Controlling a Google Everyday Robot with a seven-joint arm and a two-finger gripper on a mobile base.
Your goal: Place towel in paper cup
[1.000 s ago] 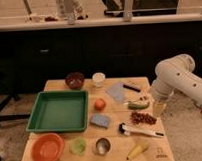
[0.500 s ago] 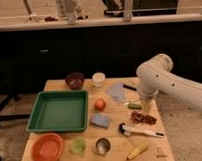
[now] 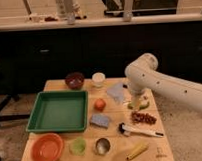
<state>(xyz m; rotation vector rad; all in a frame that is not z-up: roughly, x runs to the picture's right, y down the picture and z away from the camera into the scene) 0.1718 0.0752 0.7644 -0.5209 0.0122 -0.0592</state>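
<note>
The towel (image 3: 117, 92) is thin and lies flat with loose edges (image 3: 112, 97). It will bunch up small and hang limp when I lift it.
The towel (image 3: 115, 91), a thin pale grey-blue cloth, lies flat on the wooden table (image 3: 59, 86) just right of the middle. Behind it and to its left stands the white paper cup (image 3: 98, 78), upright. My white arm reaches in from the right, its elbow (image 3: 141, 71) raised to the right of the towel. The gripper (image 3: 137, 100) hangs down just right of the towel, low over a yellow-green item (image 3: 141, 104). It is open and holds nothing.
A dark red bowl (image 3: 74, 80) sits left of the paper cup. A green tray (image 3: 38, 114) fills the left side. A tomato (image 3: 99, 104), blue-grey pad (image 3: 100, 120), red grapes (image 3: 144, 118), brush (image 3: 141, 130), orange bowl (image 3: 46, 149), green cup (image 3: 78, 145), metal cup (image 3: 102, 145) and banana (image 3: 137, 151) lie around.
My arm has swung left from the table's right edge, bringing the gripper close to the towel's right side. Nothing on the table has moved.
</note>
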